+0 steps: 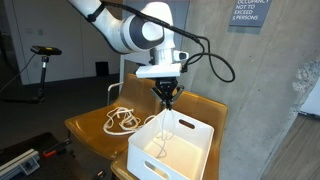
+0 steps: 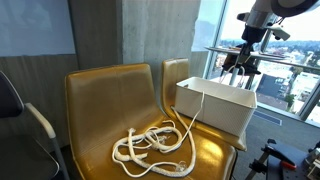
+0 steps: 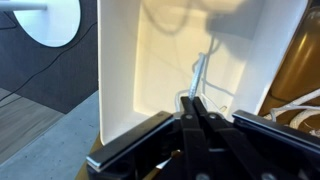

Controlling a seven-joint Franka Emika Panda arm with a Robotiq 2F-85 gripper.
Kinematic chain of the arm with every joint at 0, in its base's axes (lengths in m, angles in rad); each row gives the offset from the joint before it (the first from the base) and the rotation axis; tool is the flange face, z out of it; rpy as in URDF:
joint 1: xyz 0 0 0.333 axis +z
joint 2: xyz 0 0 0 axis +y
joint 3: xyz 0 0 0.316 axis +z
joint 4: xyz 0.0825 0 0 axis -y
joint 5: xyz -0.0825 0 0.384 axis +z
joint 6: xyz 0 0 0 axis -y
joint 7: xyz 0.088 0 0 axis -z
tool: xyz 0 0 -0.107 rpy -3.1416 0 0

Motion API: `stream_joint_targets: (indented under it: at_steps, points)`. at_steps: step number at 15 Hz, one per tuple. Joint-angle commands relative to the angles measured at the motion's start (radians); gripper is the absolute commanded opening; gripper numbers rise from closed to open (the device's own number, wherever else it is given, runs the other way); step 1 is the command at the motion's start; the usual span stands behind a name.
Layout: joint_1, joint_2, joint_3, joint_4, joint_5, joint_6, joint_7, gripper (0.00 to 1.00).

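Note:
One part of the white rope is hanging in the box while the rope's coil is on the brown seat, so next my gripper lets go of that part and takes hold of the coil.
A white rope lies coiled on the brown seat, coils also visible. One strand rises from the coil over the rim of the white box up to my gripper, which hangs above the box and is shut on the rope. In the wrist view the fingertips pinch the rope end, which dangles down into the white box. In an exterior view the gripper is above the box, and the rope runs over the box's near wall.
Two brown padded chairs stand side by side against a concrete wall. The box sits on the chair nearer the window. A dark stand is at the far side. A white round table appears beyond the box.

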Motion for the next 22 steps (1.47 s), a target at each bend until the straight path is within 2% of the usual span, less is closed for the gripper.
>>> stream_joint_targets:
  at_steps: [1, 6, 12, 13, 14, 18, 22]
  points:
    - [0.026, -0.073, -0.008, -0.195, -0.067, 0.200, 0.084, 0.01]
    - [0.056, -0.042, -0.016, -0.220, -0.230, 0.337, 0.246, 0.01]
    - [0.037, 0.002, -0.061, -0.123, -0.435, 0.339, 0.368, 0.01]
    - [0.033, 0.007, -0.069, -0.112, -0.453, 0.341, 0.385, 0.29]
    - [0.031, 0.011, -0.075, -0.107, -0.461, 0.342, 0.395, 0.30]
    - [0.051, 0.001, -0.066, -0.107, -0.444, 0.334, 0.437, 0.57]
    - [0.135, -0.034, 0.032, -0.154, -0.283, 0.339, 0.461, 0.87]
